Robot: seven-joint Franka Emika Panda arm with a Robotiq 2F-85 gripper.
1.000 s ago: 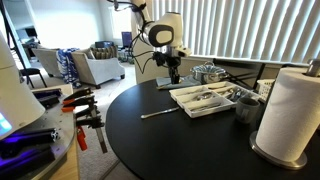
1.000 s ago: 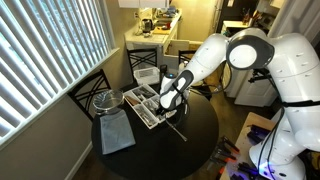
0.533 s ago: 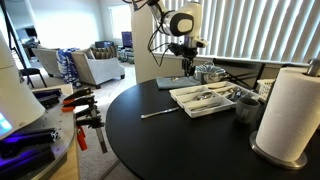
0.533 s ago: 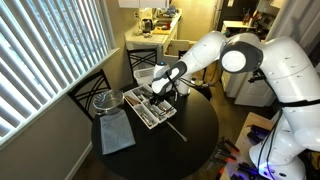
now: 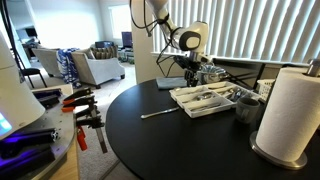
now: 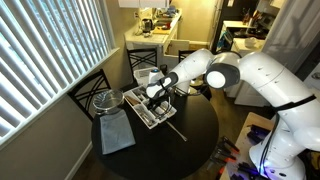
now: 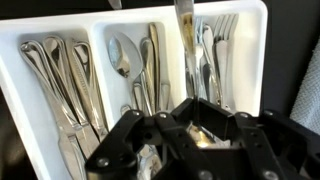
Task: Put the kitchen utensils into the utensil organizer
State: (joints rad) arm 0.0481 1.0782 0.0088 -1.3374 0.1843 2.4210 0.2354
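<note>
The slim silver utensil [image 7: 187,30] lines up lengthwise with the organizer's compartments, so my gripper should go on moving down toward the spoon's compartment [image 7: 137,68] until the utensil is inside before it lets go.
The white utensil organizer [image 5: 190,100] [image 6: 143,115] lies on the round black table. In the wrist view its compartments [image 7: 100,45] hold several silver utensils: spoons, knives and forks. My gripper [image 5: 196,72] [image 6: 158,93] [image 7: 190,130] hovers right above the organizer. It is shut on a slim silver knife-like utensil [image 7: 184,35], which reaches across the tray's far rim. One more silver utensil [image 5: 158,113] [image 6: 176,127] lies loose on the table beside the organizer.
A shiny metal pot [image 5: 208,72] [image 6: 108,100] stands behind the organizer, and a dark grey cup [image 5: 246,106] next to it. A paper towel roll [image 5: 290,108] stands at the table's edge. A grey cloth [image 6: 117,134] lies on the table. Orange-and-black clamps [image 5: 84,108] lie on a side surface.
My gripper has moved from beside the organizer's end to a spot over the organizer, carrying the utensil and coming lower. The loose utensil on the table has not moved.
</note>
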